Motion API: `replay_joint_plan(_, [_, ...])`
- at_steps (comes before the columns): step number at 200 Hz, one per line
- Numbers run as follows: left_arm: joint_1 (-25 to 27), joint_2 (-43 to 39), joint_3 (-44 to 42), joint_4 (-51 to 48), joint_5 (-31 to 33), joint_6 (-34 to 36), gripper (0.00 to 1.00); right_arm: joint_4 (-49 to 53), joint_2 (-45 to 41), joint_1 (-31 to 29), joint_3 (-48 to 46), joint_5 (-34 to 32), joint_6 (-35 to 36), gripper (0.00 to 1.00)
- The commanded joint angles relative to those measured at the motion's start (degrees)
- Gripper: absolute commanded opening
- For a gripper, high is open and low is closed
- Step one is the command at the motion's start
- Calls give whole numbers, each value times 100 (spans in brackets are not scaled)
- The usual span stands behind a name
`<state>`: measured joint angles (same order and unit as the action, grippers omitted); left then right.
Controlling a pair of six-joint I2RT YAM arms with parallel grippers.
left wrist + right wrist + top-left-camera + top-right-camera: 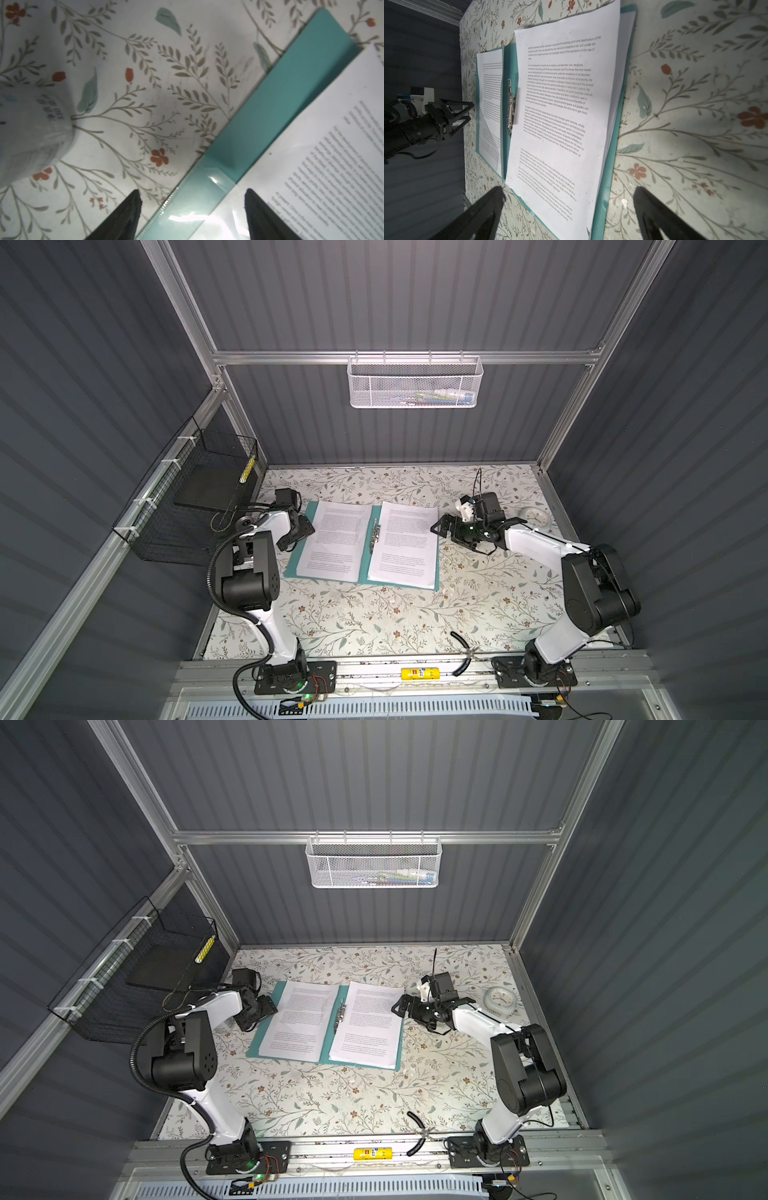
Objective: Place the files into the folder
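Note:
The teal folder (pixel 365 571) is crooked and far over toward the black wire basket, so its near edge (pixel 294 565) needs a push from the robot's left gripper toward the right gripper before the robot tucks the files.
The teal folder (pixel 292 568) (pixel 254 1048) lies open and flat on the left side of the floral table, toward the black wire basket, its metal clip (pixel 377 531) on the spine. White printed files (pixel 332 539) cover its left half, and more files (pixel 405 543) (pixel 560 116) cover its right half. My left gripper (pixel 301 531) (pixel 193 192) stands open at the folder's left edge (pixel 270 108), one finger over the table and one over a sheet. My right gripper (pixel 453 533) (pixel 569 189) is open beside the folder's right edge (pixel 612 166), holding nothing.
A white clock (pixel 535 517) sits at the right near the back. A black wire basket (pixel 199 497) holding a black slab hangs on the left wall, and a white mesh basket (pixel 415 383) on the back wall. A pair of black-handled pliers (pixel 461 641) lies near the front rail.

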<state>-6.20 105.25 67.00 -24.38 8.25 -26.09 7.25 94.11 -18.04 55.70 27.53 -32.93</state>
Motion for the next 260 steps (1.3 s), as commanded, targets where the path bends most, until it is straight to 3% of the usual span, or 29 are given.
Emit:
replay_joint_plan(1, [-168, 86, -143, -78, -324, 77, 79, -64, -36, 27, -9, 112, 62, 99])
replay_joint_plan(55, [-207, 77, -793, 553, -1627, -205, 78, -227, -3, 137, -43, 365, -15, 99])
replay_joint_plan(84, [-204, -260, -1439, 936, -2020, -487, 76, -194, 134, 339, -47, 451, -52, 99])
replay_joint_plan(111, [-89, -783, -1941, 1101, -2049, -670, 75, 123, 438, 469, 120, 205, 57, 99])
replay_joint_plan(167, [1032, -1261, -2610, 1380, -1839, -1122, 74, -125, 870, 627, 153, 441, -240, 99])
replay_joint_plan(192, [1053, -1264, -2810, 1537, -1801, -1158, 74, 253, 706, 627, 256, 46, -66, 99])
replay_joint_plan(225, [1050, -1412, -2937, 1621, -1790, -1171, 74, 957, 291, 603, 618, -1051, 187, 99])
replay_joint_plan(260, [1053, -1620, -2828, 1570, -1896, -1078, 74, 1147, 61, 246, 996, -1067, 225, 96])
